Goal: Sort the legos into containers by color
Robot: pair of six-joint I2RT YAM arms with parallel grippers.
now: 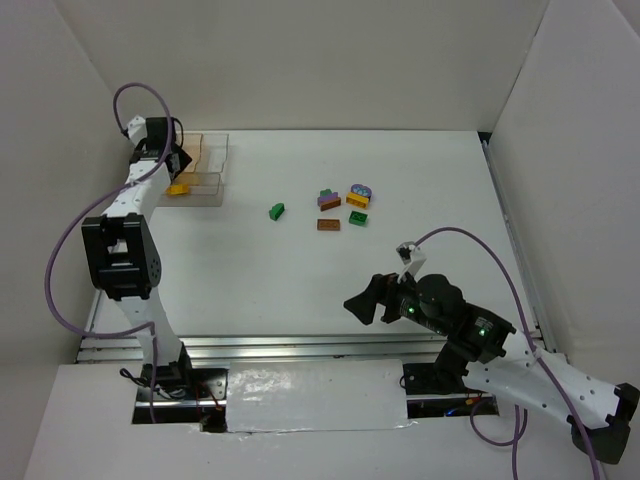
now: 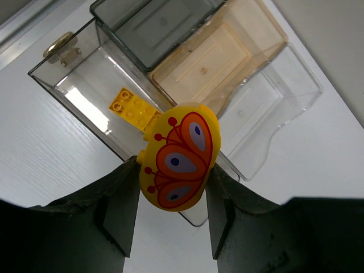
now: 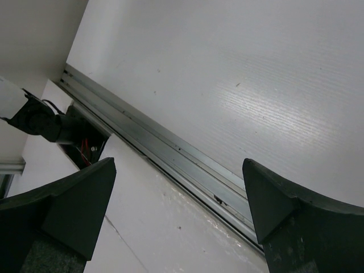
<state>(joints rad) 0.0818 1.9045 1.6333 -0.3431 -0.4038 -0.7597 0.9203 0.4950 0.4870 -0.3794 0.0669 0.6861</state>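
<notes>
The yellow butterfly lego [image 2: 181,159] is hanging above the cell holding the yellow brick [image 2: 126,129], so I carry on lowering it with my left gripper until it is close above that cell, and then let go.
My left gripper [image 1: 172,165] is shut on a rounded yellow lego with an orange butterfly print [image 2: 179,156], held above the near cell of the clear organizer tray [image 1: 208,160] at the far left. In the left wrist view that cell [image 2: 85,85] holds one yellow brick [image 2: 132,107]; the other cells look empty. Loose legos lie mid-table: a green one [image 1: 277,211], a purple-brown stack [image 1: 328,200], a purple one [image 1: 361,189], a yellow one [image 1: 357,201], a green one [image 1: 357,218] and a brown one [image 1: 328,224]. My right gripper [image 1: 362,303] is open and empty near the front edge.
White walls enclose the table on the left, back and right. A metal rail [image 3: 187,165] runs along the near table edge under the right gripper. A round beige knob [image 2: 60,45] sits beside the tray's corner.
</notes>
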